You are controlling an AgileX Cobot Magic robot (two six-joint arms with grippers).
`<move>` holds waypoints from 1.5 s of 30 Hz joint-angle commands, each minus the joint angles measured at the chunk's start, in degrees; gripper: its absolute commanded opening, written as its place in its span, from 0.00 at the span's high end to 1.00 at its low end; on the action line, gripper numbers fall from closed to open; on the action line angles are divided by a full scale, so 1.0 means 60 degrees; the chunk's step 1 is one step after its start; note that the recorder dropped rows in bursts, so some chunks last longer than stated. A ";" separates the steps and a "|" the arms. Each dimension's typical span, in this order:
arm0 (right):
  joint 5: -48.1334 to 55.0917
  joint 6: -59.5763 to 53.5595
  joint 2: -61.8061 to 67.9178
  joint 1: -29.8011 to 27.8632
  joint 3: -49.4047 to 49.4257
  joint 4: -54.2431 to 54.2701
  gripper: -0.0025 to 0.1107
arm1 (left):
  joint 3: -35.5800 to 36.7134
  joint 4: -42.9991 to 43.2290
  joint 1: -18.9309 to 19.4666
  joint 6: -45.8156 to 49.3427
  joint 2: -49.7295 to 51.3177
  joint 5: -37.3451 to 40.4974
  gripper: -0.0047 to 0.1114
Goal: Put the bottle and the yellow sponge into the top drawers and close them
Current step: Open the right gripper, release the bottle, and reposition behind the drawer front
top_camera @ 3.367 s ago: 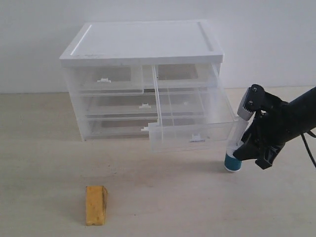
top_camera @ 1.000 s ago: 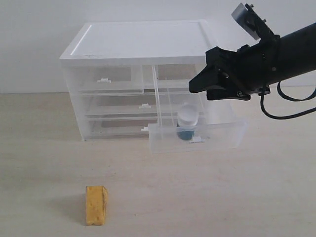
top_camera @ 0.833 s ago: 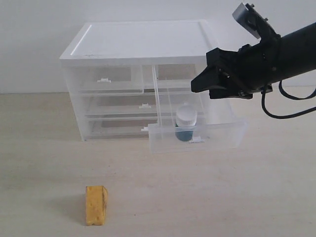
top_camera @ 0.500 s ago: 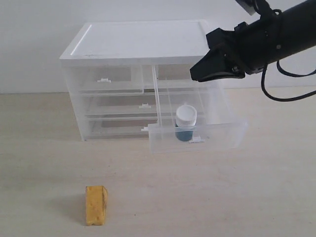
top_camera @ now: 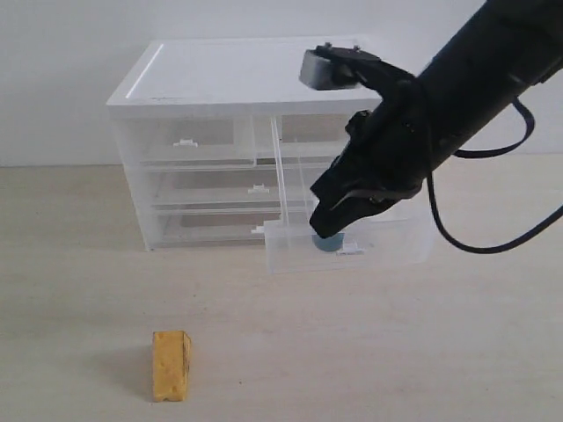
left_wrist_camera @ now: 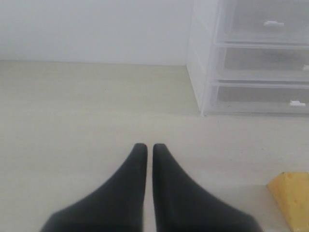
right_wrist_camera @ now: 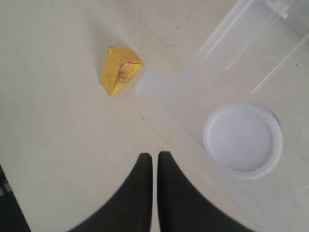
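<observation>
Next, I move my right gripper back out of the way, because it hangs over the open top drawer's front edge (top_camera: 295, 227) beside the bottle, and push the drawer closed by its handle (top_camera: 350, 249).
The teal bottle (top_camera: 328, 245) stands upright inside the pulled-out right top drawer (top_camera: 391, 246). Its white cap (right_wrist_camera: 243, 140) shows from above in the right wrist view. My right gripper (top_camera: 324, 227) hangs shut and empty over the drawer's front edge, just beside the bottle and apart from it (right_wrist_camera: 154, 155). The left top drawer (top_camera: 189, 141) is pushed in. On the table in front lies the yellow sponge (top_camera: 171, 365), also seen as the sponge (right_wrist_camera: 119, 70) and the sponge (left_wrist_camera: 292, 195). My left gripper (left_wrist_camera: 146, 146) is shut on nothing, low over the table, to one side of the sponge.
The clear drawer cabinet with a white lid (top_camera: 255, 75) stands at the back against a white wall. Its two full-width lower drawers (top_camera: 220, 189) are shut. The right arm's black cable (top_camera: 493, 242) loops beside the open drawer.
The right arm let go of the bottle in the open drawer, rose, then swung down and left to the drawer's front edge, hiding the cap in the exterior view. The sponge has not moved.
</observation>
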 commanded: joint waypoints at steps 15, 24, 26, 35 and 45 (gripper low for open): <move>-0.2450 0.3974 -0.0057 0.1350 -0.0055 -0.4365 0.98 | 0.0039 -0.0058 0.0036 0.0061 -0.0025 0.0008 0.92; -0.2382 0.6063 -0.0057 0.1350 -0.0055 -0.6455 0.98 | 0.0039 -0.0058 0.0036 0.0061 -0.0025 0.0008 0.92; -0.1967 0.5427 -0.0443 0.1350 -0.0074 -0.6343 0.98 | 0.0039 -0.0058 0.0036 0.0061 -0.0025 0.0008 0.92; 0.1483 0.0377 -0.1030 0.1350 -0.0232 -0.3980 0.98 | 0.0039 -0.0058 0.0036 0.0061 -0.0025 0.0008 0.92; 0.0531 -0.0344 0.0294 0.2023 -0.0232 -0.4976 0.98 | 0.0039 -0.0058 0.0036 0.0061 -0.0025 0.0008 0.92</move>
